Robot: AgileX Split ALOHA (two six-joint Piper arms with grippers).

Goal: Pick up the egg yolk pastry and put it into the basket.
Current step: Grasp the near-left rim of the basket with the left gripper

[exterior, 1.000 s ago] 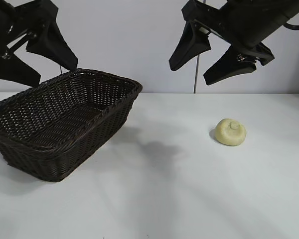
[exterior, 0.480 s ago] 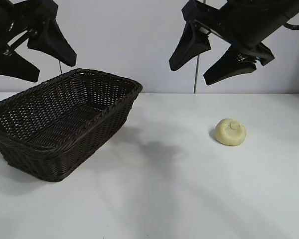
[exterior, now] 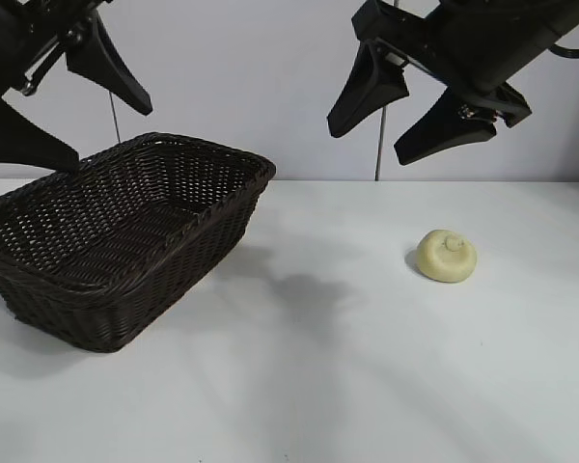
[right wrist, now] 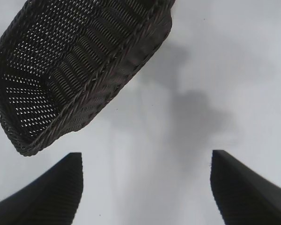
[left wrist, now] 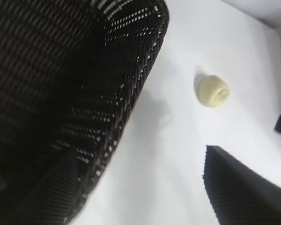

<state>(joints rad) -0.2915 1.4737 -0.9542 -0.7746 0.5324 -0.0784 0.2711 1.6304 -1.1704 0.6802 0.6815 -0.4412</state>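
I should first pinch the basket's outer rim (exterior: 10,275) with my left gripper and move the basket (exterior: 140,227) closer, because the basket stands far from the egg yolk pastry.
The egg yolk pastry (exterior: 447,256), a small pale yellow domed bun with a knob on top, sits on the white table at the right. It also shows in the left wrist view (left wrist: 214,91). The dark brown wicker basket (exterior: 125,227) stands at the left; it shows in the left wrist view (left wrist: 61,93) and the right wrist view (right wrist: 79,65) too. My right gripper (exterior: 372,145) hangs open and empty high above the table, up and to the left of the pastry. My left gripper (exterior: 111,135) is open and empty, high over the basket's far left rim.
The white table (exterior: 318,367) stretches between basket and pastry. A thin vertical pole (exterior: 378,145) stands against the back wall behind the table.
My left gripper has tilted above the basket's back left. The right arm, the pastry and the basket have not moved.
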